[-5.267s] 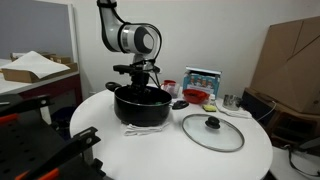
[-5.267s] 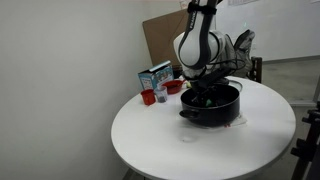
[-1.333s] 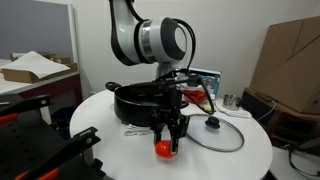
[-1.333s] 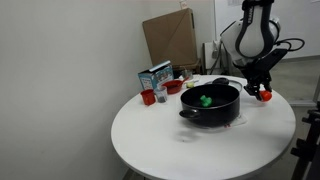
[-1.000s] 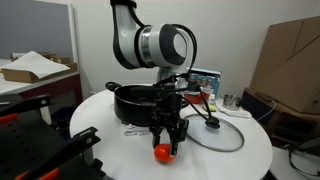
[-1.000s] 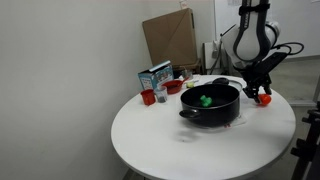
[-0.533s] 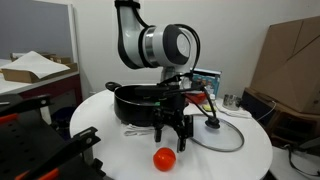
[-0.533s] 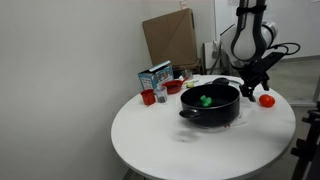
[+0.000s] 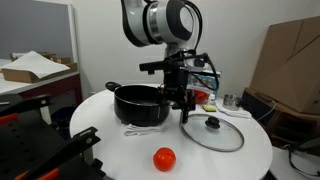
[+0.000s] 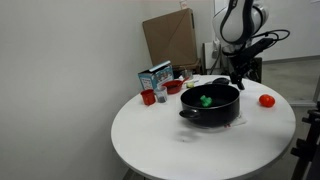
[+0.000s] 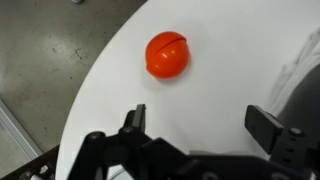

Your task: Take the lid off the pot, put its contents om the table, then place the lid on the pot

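Observation:
Next, my gripper goes up over the pot's rim (image 10: 237, 93) and reaches down for the green item (image 10: 206, 101) before it places the lid, because the green item is inside the pot and my gripper hangs outside.
A red tomato-like ball (image 9: 164, 158) lies alone on the white table (image 9: 110, 155) near its edge; it also shows as the ball (image 10: 266, 100) and the ball (image 11: 167, 55). My gripper (image 9: 187, 105) hangs open and empty above the table, between the black pot (image 9: 140, 103) and the glass lid (image 9: 212, 131). The lid rests flat on the table beside the pot. A green item (image 10: 206, 99) sits inside the uncovered pot (image 10: 211, 105). In the wrist view my gripper (image 11: 200, 118) shows wide-apart fingers over bare table, the ball well beyond them.
A red bowl (image 9: 196, 96), a small box (image 9: 202, 79) and a red cup (image 10: 147, 97) stand at the table's back. Cardboard (image 9: 290, 60) leans against the wall behind. A white cloth (image 9: 140, 130) lies under the pot.
The gripper opened and let go of the red ball on the table, then rose and moved back toward the pot. The ball stays where it was left.

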Robot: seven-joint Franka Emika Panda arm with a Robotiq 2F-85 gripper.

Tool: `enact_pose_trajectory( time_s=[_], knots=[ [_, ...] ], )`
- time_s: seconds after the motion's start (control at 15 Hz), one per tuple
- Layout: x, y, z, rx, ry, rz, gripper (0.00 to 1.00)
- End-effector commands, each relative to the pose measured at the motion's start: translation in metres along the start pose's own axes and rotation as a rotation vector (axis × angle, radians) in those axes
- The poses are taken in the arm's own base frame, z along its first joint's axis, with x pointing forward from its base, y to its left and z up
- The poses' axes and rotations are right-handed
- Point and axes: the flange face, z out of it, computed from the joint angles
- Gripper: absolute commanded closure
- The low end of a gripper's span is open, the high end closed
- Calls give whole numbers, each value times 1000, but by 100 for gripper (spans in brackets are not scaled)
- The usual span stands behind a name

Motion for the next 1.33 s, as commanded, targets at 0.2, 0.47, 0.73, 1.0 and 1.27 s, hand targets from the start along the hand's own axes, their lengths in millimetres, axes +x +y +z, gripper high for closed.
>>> enact_pose_trajectory(
  time_s=[0.2, 0.47, 0.73, 1.0, 1.27],
  knots=[
    [-8, -29, -102, 62, 62, -51, 0],
    [0, -92, -147, 106, 161, -105, 0],
    [11, -139, -172, 173, 207, -61, 0],
    [34, -145, -164, 179, 220, 44, 0],
    [48, -137, -126, 168, 162, 132, 0]
  ],
)
